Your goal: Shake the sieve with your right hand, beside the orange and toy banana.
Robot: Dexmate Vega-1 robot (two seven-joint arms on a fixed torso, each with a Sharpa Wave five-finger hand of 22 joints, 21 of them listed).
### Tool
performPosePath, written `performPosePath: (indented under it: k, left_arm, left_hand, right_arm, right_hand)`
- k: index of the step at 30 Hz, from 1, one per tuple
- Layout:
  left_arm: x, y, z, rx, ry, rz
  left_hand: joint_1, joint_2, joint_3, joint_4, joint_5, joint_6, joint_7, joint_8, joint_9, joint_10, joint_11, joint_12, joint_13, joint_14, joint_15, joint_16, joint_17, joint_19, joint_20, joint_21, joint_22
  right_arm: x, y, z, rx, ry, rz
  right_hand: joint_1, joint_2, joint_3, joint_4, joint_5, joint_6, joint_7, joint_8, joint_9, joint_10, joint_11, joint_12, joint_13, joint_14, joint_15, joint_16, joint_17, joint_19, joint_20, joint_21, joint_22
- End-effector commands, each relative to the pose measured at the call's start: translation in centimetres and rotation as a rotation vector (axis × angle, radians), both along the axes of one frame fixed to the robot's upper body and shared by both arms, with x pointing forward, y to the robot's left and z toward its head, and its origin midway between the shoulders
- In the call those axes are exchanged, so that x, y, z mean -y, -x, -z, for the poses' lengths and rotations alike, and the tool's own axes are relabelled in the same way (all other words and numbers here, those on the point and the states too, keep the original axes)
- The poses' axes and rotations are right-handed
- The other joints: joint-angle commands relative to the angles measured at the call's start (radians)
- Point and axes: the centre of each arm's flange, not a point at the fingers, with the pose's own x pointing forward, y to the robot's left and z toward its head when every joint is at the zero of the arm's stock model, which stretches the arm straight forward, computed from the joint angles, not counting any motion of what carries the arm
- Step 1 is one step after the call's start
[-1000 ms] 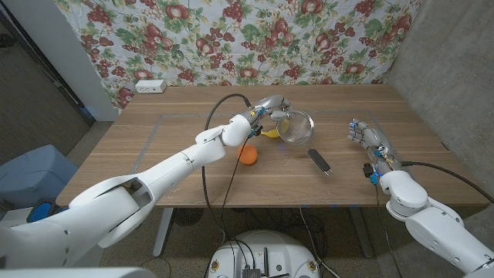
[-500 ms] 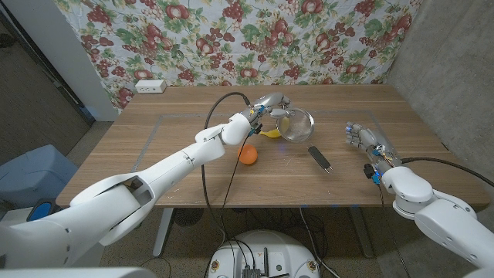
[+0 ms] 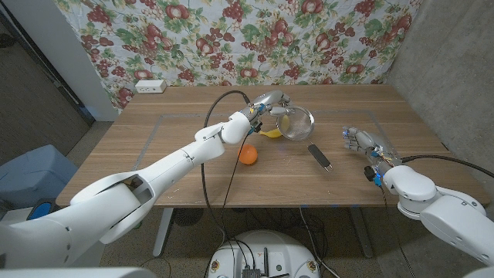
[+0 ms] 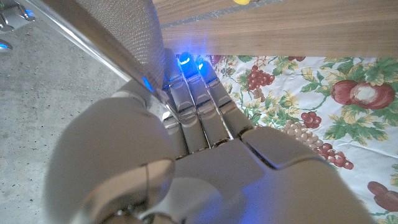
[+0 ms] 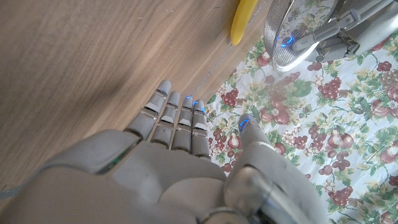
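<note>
I can see the toy banana (image 3: 270,133) through the sieve's mesh (image 3: 285,123), but it lies clear of the sieve's rim, so it will stay put when I lift the sieve.
The metal sieve (image 3: 296,123) is held up above the middle of the table, its black handle (image 3: 319,157) pointing toward me. My left hand (image 3: 266,106) grips the sieve's far-left rim; the left wrist view shows the mesh (image 4: 130,31) against that hand (image 4: 186,155). A toy banana (image 3: 270,133) lies just left of the sieve bowl, and the orange (image 3: 248,155) lies nearer me. My right hand (image 3: 360,141) is open, fingers spread, a short way right of the handle and touching nothing. In the right wrist view, past that hand (image 5: 180,162), are the banana (image 5: 242,22) and sieve (image 5: 289,34).
A white box (image 3: 150,86) sits at the table's far left corner. A floral cloth (image 3: 231,31) hangs behind the table. A black cable (image 3: 220,108) loops along my left arm. A blue bin (image 3: 31,177) stands on the floor at the left.
My right hand has moved left, closer to the sieve's handle. The sieve, held by my left hand, has shifted slightly away from me.
</note>
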Motion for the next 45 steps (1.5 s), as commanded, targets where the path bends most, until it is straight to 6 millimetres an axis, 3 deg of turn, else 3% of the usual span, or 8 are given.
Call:
performPosePath:
  k: [1, 27, 31, 45]
  left_arm:
    - [-0.2, 0.0, -0.6, 0.022, 0.012, -0.003]
    - [-0.6, -0.3, -1.9, 0.062, 0.061, 0.004]
    - [-0.6, -0.4, -2.0, 0.062, 0.062, 0.008]
    - [-0.2, -1.0, -2.3, 0.057, 0.061, 0.023]
  left_hand:
    - [0.077, 0.065, -0.005, -0.001, 0.004, 0.001, 0.001, 0.01, 0.052, 0.138, -0.138, 0.01, 0.01, 0.001, -0.121, 0.006, 0.005, -0.002, -0.052, 0.011, 0.004]
    - [0.081, 0.067, -0.012, 0.0, 0.004, 0.001, -0.001, 0.013, 0.049, 0.137, -0.139, 0.014, 0.037, 0.003, -0.121, 0.003, 0.009, -0.007, -0.053, 0.028, 0.005]
    - [0.082, 0.067, -0.013, 0.0, 0.004, -0.001, -0.002, 0.013, 0.049, 0.136, -0.139, 0.015, 0.041, 0.002, -0.121, 0.002, 0.009, -0.008, -0.053, 0.031, 0.005]
    - [0.084, 0.067, -0.016, 0.001, 0.004, -0.001, -0.002, 0.015, 0.047, 0.136, -0.139, 0.015, 0.054, 0.003, -0.121, 0.001, 0.012, -0.011, -0.053, 0.04, 0.005]
  right_arm:
    - [-0.5, 0.5, 0.0, -0.071, 0.056, -0.004]
    - [-0.7, 0.4, -1.0, -0.117, 0.093, -0.089]
    - [-0.7, 0.3, -1.2, -0.121, 0.091, -0.107]
    - [-0.8, 0.2, -1.6, -0.145, 0.077, -0.186]
  right_hand:
    - [0.014, 0.001, 0.005, -0.002, 0.004, 0.005, -0.006, 0.003, 0.003, 0.009, 0.0, 0.002, 0.005, 0.003, -0.004, 0.006, 0.003, 0.004, -0.004, -0.004, 0.003]
    - [0.008, -0.014, -0.003, -0.005, 0.001, 0.079, 0.021, 0.024, 0.007, 0.083, 0.028, 0.029, 0.017, 0.079, 0.016, 0.044, 0.024, 0.022, 0.01, -0.002, 0.005]
    - [0.002, -0.019, -0.009, -0.004, -0.001, 0.09, 0.02, 0.026, 0.008, 0.096, 0.044, 0.034, 0.021, 0.083, 0.012, 0.046, 0.028, 0.017, 0.005, -0.006, 0.005]
    - [-0.003, -0.023, -0.019, -0.01, -0.004, 0.162, 0.049, 0.047, 0.013, 0.166, 0.062, 0.064, 0.038, 0.157, 0.03, 0.082, 0.046, 0.043, 0.016, 0.003, 0.008]
